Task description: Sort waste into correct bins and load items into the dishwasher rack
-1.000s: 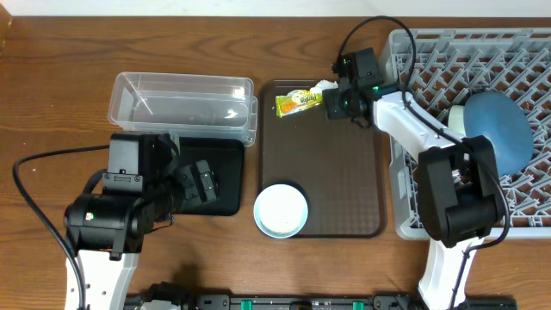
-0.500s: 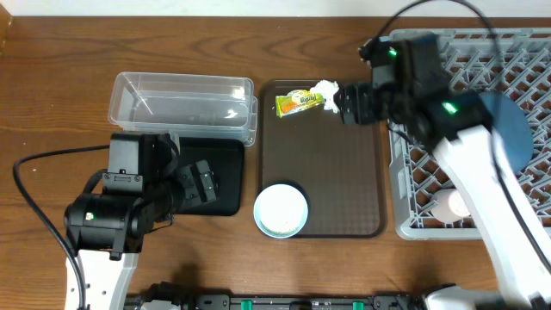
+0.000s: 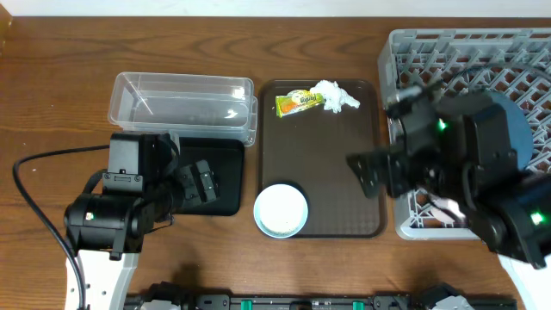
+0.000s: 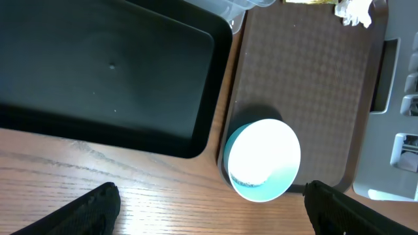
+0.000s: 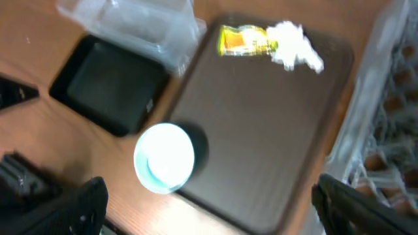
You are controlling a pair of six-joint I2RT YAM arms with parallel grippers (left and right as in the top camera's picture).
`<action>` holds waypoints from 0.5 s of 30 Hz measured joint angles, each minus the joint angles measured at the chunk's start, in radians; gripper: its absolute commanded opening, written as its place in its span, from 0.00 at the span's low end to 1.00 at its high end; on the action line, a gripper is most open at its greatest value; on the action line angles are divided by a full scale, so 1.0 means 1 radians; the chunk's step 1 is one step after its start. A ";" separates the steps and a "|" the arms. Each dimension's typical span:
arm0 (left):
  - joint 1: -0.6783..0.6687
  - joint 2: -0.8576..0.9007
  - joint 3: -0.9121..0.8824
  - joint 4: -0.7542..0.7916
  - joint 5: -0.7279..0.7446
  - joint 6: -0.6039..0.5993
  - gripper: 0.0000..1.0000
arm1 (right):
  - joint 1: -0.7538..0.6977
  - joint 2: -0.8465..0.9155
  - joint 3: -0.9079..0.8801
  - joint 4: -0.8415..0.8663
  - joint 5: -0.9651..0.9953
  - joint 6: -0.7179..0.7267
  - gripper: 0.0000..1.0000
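The pale-green bowl is at the tray corner (image 3: pixel 266 231) closest to my left gripper, so my right gripper should move back off the tray and my left gripper should go to the bowl (image 3: pixel 281 210).
A yellow-green wrapper (image 3: pixel 297 102) and a crumpled white tissue (image 3: pixel 336 96) lie at the far end of the brown serving tray (image 3: pixel 331 185); both show in the right wrist view, wrapper (image 5: pixel 245 40) and tissue (image 5: pixel 297 44). A pale-green bowl (image 3: pixel 281 210) sits at the tray's near left corner. The dark-blue bowl (image 3: pixel 512 129) stands in the grey rack (image 3: pixel 465 60), partly hidden by my right arm. My right gripper (image 3: pixel 366 172) hangs open and empty, high over the tray's right side. My left gripper (image 3: pixel 202 182) is open over the black tray (image 3: pixel 225 168). Chopsticks and white bowl are not visible; the pink cup shows partly in the rack's near left corner.
The clear tub (image 3: pixel 181 103) stands behind the black tray, left of the serving tray. The left wrist view shows the black tray (image 4: pixel 104 72), the pale-green bowl (image 4: pixel 262 158) and bare wood near the front edge. The rack fills the right side.
My right arm has pulled back from the tissue and risen, now over the tray's right side and the rack's front. The tissue stays on the tray. The left arm has not moved.
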 measured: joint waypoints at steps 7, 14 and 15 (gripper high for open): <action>0.000 0.000 0.000 0.000 0.000 0.000 0.92 | -0.003 -0.088 -0.017 0.003 0.080 -0.066 0.99; 0.000 0.000 0.000 0.000 0.000 0.000 0.92 | -0.105 -0.327 -0.288 0.343 0.108 -0.178 0.99; 0.000 0.000 0.000 0.000 0.000 0.000 0.92 | -0.127 -0.371 -0.353 0.397 0.105 -0.185 0.99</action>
